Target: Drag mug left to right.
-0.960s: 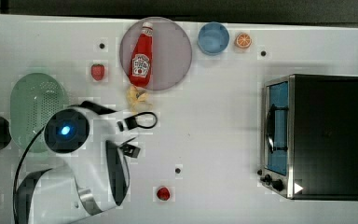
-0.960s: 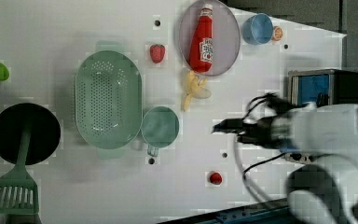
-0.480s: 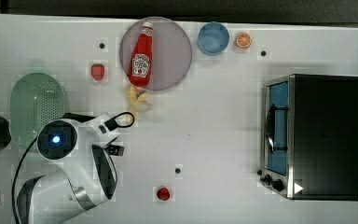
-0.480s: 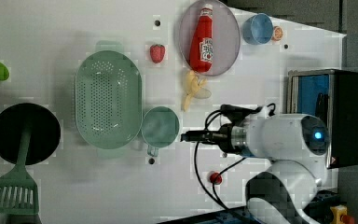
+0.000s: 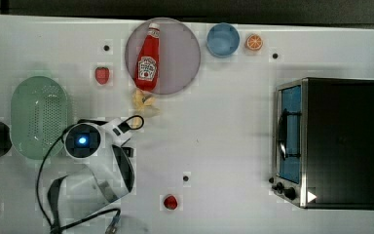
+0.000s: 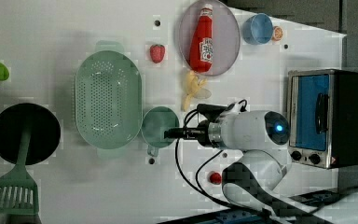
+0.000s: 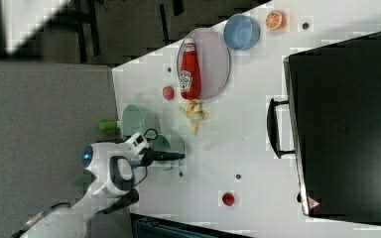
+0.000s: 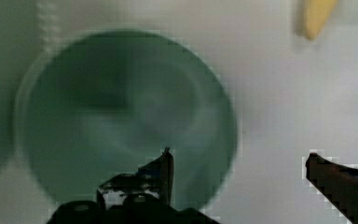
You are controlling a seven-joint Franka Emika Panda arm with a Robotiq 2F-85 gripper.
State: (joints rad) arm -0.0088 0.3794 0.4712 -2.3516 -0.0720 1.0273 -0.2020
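Observation:
I expect the mug to slide upright and leave the pale-green colander behind when I drag it, because the mug's handle [image 6: 153, 151] points clear of the colander.
The small dark teal-green mug [image 6: 160, 127] stands on the white table right beside the pale-green colander [image 6: 108, 106], its handle toward the left view's bottom. It also appears in the right view [image 7: 171, 144]. In the wrist view the mug [image 8: 121, 116] lies just below my gripper [image 8: 238, 156], which is open: one fingertip [image 8: 165, 163] hangs over the mug's inside near its rim, the other over bare table outside it. In the left view my gripper [image 6: 168, 134] reaches the mug's right rim. Nothing is held.
A peeled banana [image 6: 193, 91] lies close to the arm. Further off are a ketchup bottle [image 6: 201, 37] on a grey plate, a light-blue cup [image 6: 256, 28], a strawberry [image 6: 157, 52], a small red object [image 6: 215, 177] and a toaster oven [image 6: 324, 116]. A black pan and green spatula sit on the left view's left.
The arm has come down toward the mug, so the fingers now straddle the mug's rim. The mug has not moved.

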